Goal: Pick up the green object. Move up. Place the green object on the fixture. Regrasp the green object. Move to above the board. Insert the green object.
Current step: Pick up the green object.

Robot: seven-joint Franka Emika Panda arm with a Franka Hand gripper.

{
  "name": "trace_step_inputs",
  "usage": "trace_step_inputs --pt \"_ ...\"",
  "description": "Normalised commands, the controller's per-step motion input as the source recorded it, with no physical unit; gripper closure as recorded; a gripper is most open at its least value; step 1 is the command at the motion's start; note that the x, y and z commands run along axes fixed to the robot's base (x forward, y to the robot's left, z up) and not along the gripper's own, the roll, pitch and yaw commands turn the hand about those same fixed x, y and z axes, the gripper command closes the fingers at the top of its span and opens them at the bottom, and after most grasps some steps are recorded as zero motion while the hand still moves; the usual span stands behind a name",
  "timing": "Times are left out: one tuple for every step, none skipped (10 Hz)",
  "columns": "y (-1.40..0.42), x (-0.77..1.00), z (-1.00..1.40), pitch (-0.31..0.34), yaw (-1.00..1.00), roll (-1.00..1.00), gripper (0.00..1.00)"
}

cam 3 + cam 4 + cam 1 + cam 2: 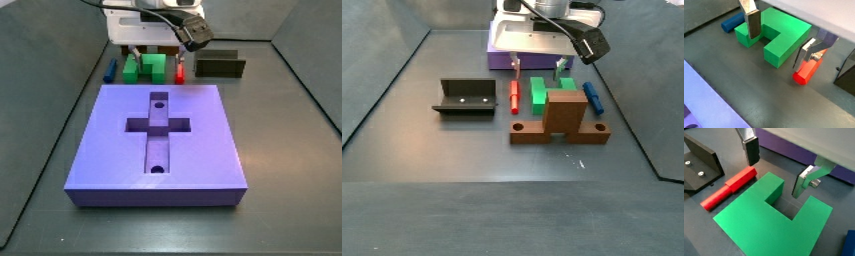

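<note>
My gripper will place the green object (152, 66) on the fixture, which has a sunken top between raised edges (219, 56), so the object will settle in and stay in place there.
The green object (784, 37) is a bright green U-shaped block lying flat on the dark floor; it also shows in the wrist view (764, 223) and in both side views (151, 68) (553, 92). My gripper (776, 50) is open and low over it. One finger (799, 185) hangs at the notch between the prongs. The other finger (749, 153) is outside the prong, toward the red peg (729, 188). The jaws hold nothing. The fixture (465, 96) stands apart beyond the red peg. The purple board (160, 135) with its cross recess lies beside the pieces.
A blue peg (592, 96) lies on the green object's other side. A brown wooden T-shaped block (560, 118) stands next to the green object. The red peg (805, 70) is close to one finger. Grey walls enclose the floor.
</note>
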Motion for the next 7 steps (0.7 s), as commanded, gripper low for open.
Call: trace_step_inputs --pt "0.0 -0.04 -0.13 0.0 0.01 0.34 0.0" --pt "0.0 -0.06 -0.09 0.0 0.0 0.24 0.0" --pt "0.0 -0.06 -0.09 0.0 0.0 0.2 0.0" --pt "0.0 -0.01 -0.11 0.0 0.0 0.18 0.0" --pt "0.03 0.0 -0.13 0.003 0.0 0.16 0.0" --pt "0.02 0.0 -0.13 0.007 0.01 0.16 0.0" --pt "0.01 0.0 -0.18 0.001 0.03 0.18 0.0"
